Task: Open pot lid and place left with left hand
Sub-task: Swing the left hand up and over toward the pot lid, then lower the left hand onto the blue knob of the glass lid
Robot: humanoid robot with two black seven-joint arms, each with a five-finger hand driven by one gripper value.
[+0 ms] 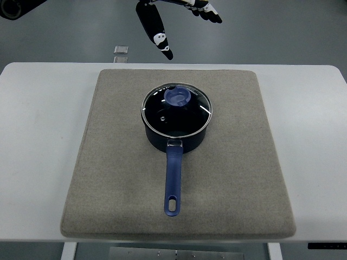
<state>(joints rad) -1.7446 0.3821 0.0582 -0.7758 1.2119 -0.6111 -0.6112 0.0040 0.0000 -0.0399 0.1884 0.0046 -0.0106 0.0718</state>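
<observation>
My gripper will find the pot (157, 140) empty when it lifts the glass lid off, because only plain black (180, 119) shows through the lid.
A dark blue saucepan (176, 138) stands in the middle of a grey mat (108, 179), its long blue handle (173, 179) pointing toward me. A glass lid (187, 116) with a blue knob (177, 97) sits closed on the pot. My left hand (181, 30) hovers at the top edge, beyond the table's far edge and up from the lid. Its black fingers (157, 32) are spread and hold nothing. A dark part of its arm (13, 10) shows at the top left corner. The right arm is out of view.
The mat lies on a white table (32, 135). A small clear block (121, 50) sits on the floor beyond the table's far edge, left of the hand. Bare mat lies to the left and right of the pot.
</observation>
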